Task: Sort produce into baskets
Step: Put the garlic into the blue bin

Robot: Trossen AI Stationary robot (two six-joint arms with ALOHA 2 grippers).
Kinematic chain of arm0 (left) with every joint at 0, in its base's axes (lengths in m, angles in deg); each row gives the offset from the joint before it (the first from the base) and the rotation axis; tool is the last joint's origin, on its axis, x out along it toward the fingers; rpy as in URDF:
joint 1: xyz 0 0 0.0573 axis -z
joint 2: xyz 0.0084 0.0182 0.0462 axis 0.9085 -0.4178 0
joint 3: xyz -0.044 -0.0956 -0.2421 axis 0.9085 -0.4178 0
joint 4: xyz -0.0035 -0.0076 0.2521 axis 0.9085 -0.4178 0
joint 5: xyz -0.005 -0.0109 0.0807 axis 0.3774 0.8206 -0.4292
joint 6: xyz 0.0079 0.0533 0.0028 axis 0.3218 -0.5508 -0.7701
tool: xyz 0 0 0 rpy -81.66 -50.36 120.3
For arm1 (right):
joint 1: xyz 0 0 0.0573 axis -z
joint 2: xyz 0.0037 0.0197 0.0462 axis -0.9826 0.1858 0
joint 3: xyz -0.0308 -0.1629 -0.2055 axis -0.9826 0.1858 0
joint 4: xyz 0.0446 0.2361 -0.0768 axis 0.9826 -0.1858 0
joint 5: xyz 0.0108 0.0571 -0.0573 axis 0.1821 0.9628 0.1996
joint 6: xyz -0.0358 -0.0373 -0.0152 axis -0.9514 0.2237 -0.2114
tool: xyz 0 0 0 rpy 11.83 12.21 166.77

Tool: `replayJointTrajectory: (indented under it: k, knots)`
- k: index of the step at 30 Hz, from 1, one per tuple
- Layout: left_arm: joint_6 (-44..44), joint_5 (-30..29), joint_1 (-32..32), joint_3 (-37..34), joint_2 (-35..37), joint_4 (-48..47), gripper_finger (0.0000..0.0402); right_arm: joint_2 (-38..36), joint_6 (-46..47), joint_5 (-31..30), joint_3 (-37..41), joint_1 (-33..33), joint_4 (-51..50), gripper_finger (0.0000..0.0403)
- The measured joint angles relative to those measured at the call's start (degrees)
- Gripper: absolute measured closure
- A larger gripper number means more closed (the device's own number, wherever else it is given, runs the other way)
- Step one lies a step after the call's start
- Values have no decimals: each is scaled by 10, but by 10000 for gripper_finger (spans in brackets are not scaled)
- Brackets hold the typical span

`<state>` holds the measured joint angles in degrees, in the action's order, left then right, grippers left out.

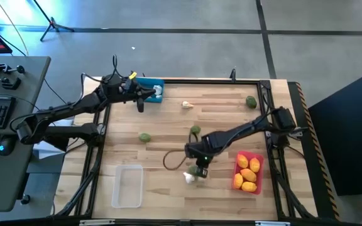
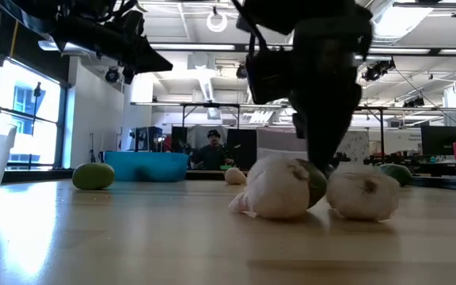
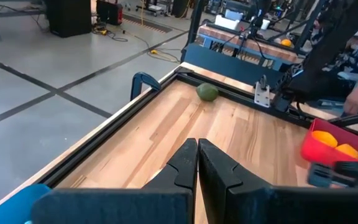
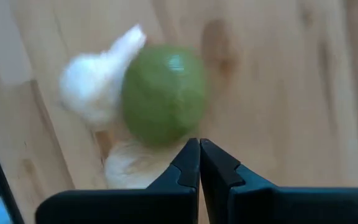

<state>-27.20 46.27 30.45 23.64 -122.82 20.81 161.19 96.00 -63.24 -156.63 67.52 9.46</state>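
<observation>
The green fruit sits tight against two garlic bulbs by my right gripper's closed fingers, so next I open them and lift the nearer bulb (image 2: 366,193) away first.
My right gripper (image 1: 200,166) is shut and low over the table's near middle. Just past its tips lies a dull green fruit (image 4: 163,93) on the wood, packed against two whitish garlic bulbs (image 4: 98,87) (image 4: 129,167). In the low view the fruit (image 2: 317,184) shows between the bulbs (image 2: 279,188) (image 2: 362,194). My left gripper (image 1: 141,103) is shut and empty, raised beside the blue basket (image 1: 151,88), which holds two garlic bulbs (image 1: 158,93). The red basket (image 1: 249,171) holds several yellow fruits. The clear basket (image 1: 127,185) stands at the near left. My right gripper points down with its shut fingertips (image 4: 191,152) right at the edge of the green fruit (image 4: 173,134). I cannot tell whether they touch it. The fruit rests on the table.
Loose green fruits lie at the middle left (image 1: 144,137), the middle (image 1: 195,130) and the far right (image 1: 251,102). One garlic bulb (image 1: 186,105) lies near the far edge. A raised dark frame (image 1: 193,80) rims the table. A person (image 2: 212,146) sits beyond the table.
</observation>
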Motion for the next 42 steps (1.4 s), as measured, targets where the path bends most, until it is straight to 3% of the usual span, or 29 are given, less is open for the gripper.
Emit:
replayJointTrajectory:
  k: [10,19,26,42]
  knots:
    - [-8,0,1,0,-20,-1,401,-18,66,-14,-1,-42,-30,384]
    - [-10,0,1,0,-21,-2,401,-36,234,22,-1,-82,-15,236]
    - [-10,0,1,0,-21,-4,401,-33,344,-35,-1,-102,0,135]
    - [1,0,1,0,-21,-4,401,8,459,-70,-1,-122,22,121]
